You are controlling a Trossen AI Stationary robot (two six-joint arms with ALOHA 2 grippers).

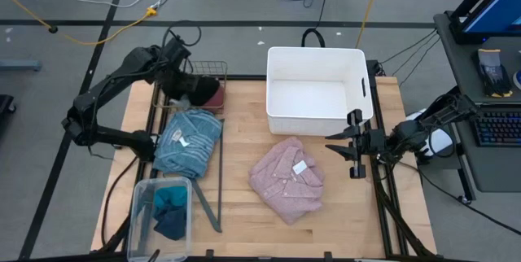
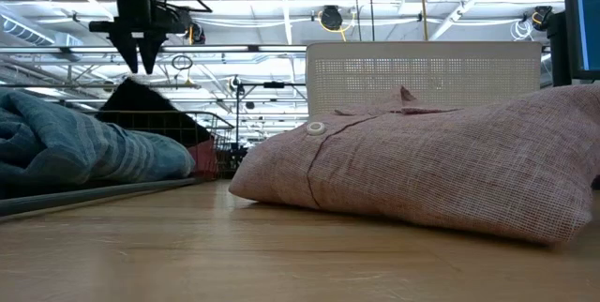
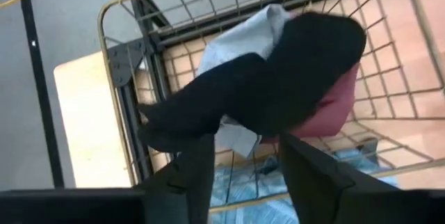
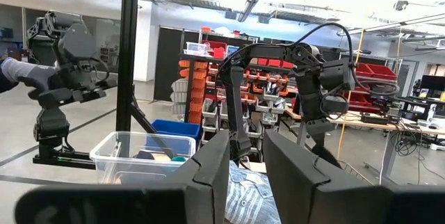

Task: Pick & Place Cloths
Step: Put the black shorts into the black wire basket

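Note:
I should use my left gripper to settle the cloth deeper inside (image 2: 180, 137) before I go to the blue striped top, because the black cloth heaps (image 2: 139, 103) above the wire basket's rim.
My left gripper (image 1: 186, 89) (image 3: 247, 140) hangs open over the wire basket (image 1: 213, 68) at the table's far left, fingers pointing down. Just below its fingertips a black cloth (image 3: 278, 85), just let go, is falling into the basket onto a maroon piece (image 3: 334, 109) and a pale grey-blue piece (image 3: 250, 33). In the low view a small gap shows between the gripper (image 2: 141, 58) and the black cloth (image 2: 141, 105). A blue striped top (image 1: 189, 141) lies nearer on the wire frame. The folded pink shirt (image 1: 286, 178) rests flat mid-table. My right gripper (image 1: 352, 144) (image 4: 247, 154) waits at the right edge, open, holding nothing.
A white plastic tub (image 1: 317, 58) stands at the far middle of the table. A clear plastic bin (image 1: 142, 213) at the near left corner holds teal and navy pieces (image 1: 171, 209). Bare wood lies near the front edge and between the shirt and the wire frame.

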